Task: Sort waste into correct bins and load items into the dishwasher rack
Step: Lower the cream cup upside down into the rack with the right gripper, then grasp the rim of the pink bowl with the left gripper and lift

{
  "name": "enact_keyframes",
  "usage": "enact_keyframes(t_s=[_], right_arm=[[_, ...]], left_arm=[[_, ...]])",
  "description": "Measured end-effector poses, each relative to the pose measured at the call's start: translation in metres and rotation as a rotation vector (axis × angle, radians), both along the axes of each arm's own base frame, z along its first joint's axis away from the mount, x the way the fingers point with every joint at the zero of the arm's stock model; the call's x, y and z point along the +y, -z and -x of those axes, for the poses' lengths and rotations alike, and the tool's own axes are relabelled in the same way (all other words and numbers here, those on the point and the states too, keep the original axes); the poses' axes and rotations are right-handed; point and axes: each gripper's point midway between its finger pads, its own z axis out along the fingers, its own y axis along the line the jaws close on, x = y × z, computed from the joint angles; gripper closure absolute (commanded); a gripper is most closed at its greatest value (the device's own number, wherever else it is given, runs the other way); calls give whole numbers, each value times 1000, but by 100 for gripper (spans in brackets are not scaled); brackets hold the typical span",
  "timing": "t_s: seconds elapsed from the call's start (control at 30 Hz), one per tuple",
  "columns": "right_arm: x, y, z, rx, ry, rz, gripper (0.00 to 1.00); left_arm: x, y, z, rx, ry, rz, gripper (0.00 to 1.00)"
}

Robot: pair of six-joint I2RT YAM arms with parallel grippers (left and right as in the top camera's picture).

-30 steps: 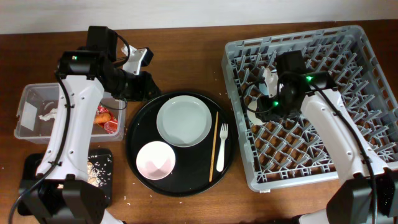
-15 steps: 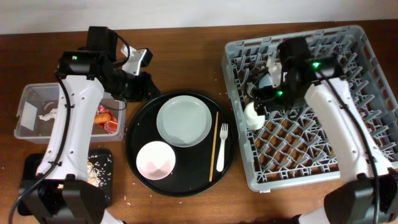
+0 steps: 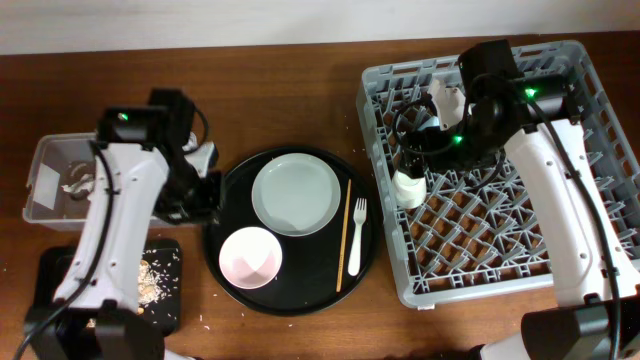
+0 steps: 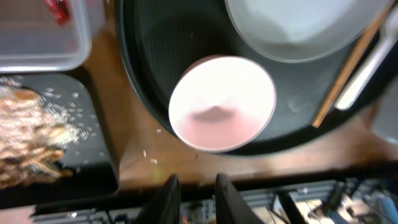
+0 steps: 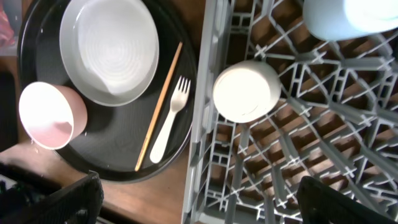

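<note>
My right gripper is across the black tray from the pinkish bowl point(image 3: 251, 258), so my left gripper should grasp the bowl's rim point(image 3: 222, 253) and pass the bowl over.
The cream cup point(image 5: 247, 91) stands in the grey dishwasher rack point(image 3: 560, 250) near its left wall, with the light-blue cup point(image 5: 348, 15) behind it. My right gripper point(image 5: 199, 186) hangs wide open above them, holding nothing. On the round black tray point(image 3: 215, 225) lie the pale plate point(image 3: 295, 194), pinkish bowl point(image 3: 250, 257), white fork point(image 3: 356, 235) and chopstick point(image 3: 344, 235). My left gripper point(image 4: 198, 186) hovers by the tray's left rim near the bowl point(image 4: 222, 102), jaws slightly apart and empty. The red wrapper point(image 4: 57, 9) lies in the clear tub point(image 3: 50, 160) with the tissue point(image 3: 75, 185).
The shallow black tray point(image 3: 165, 300) at front left holds brown food scraps point(image 4: 31, 137). Crumbs dot the wooden table beside it. The rack's upright pegs surround both cups. The left arm hides part of the tub.
My right gripper has opened, let go of the cream cup in the rack and risen. The left arm has swung from behind the tub toward the front, over the round tray's left rim.
</note>
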Motion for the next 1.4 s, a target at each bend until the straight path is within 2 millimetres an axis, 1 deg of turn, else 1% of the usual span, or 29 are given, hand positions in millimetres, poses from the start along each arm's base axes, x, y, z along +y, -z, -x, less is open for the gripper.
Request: enact_keyframes(t_s=[0.03, 0.07, 0.13, 0.17, 0.2, 0.23, 0.27, 0.43, 0.53, 0.6, 0.97, 1.03, 1.07, 1.1, 1.17, 1.4], right_arm=[[0, 0, -1, -2, 1, 0, 1], [0, 0, 0, -1, 0, 0, 1], [0, 0, -1, -3, 1, 0, 1], [0, 0, 0, -2, 0, 0, 2], [0, 0, 0, 0, 0, 0, 1], [0, 0, 0, -2, 1, 0, 1], [0, 0, 0, -1, 1, 0, 1], [0, 0, 0, -1, 1, 0, 1], [0, 0, 0, -1, 1, 0, 1], [0, 0, 0, -1, 0, 0, 1], [0, 0, 0, -1, 0, 0, 1], [0, 0, 0, -1, 0, 0, 1], [0, 0, 0, -1, 0, 0, 1], [0, 0, 0, -1, 0, 0, 1], [0, 0, 0, -1, 0, 0, 1], [0, 0, 0, -1, 1, 0, 1]], left_arm=[[0, 18, 5, 29, -4, -2, 79], [1, 42, 18, 87, -10, -4, 78], [0, 65, 31, 132, -18, -1, 78], [1, 72, 36, 149, -19, -2, 75], [1, 78, 42, 169, -20, -3, 73], [1, 84, 46, 180, -23, -4, 67], [1, 86, 48, 183, -23, -4, 66], [2, 97, 53, 192, -27, -5, 66], [1, 114, 50, 159, -32, -3, 67], [1, 122, 47, 137, -37, -2, 71], [4, 127, 39, 97, -51, -31, 72], [-3, 128, 37, 83, -32, -38, 81], [-8, 128, 37, 79, -18, -41, 82], [-12, 129, 37, 73, -3, -45, 82], [-15, 129, 38, 72, 5, -60, 82], [-14, 129, 35, 62, 2, -71, 81]])
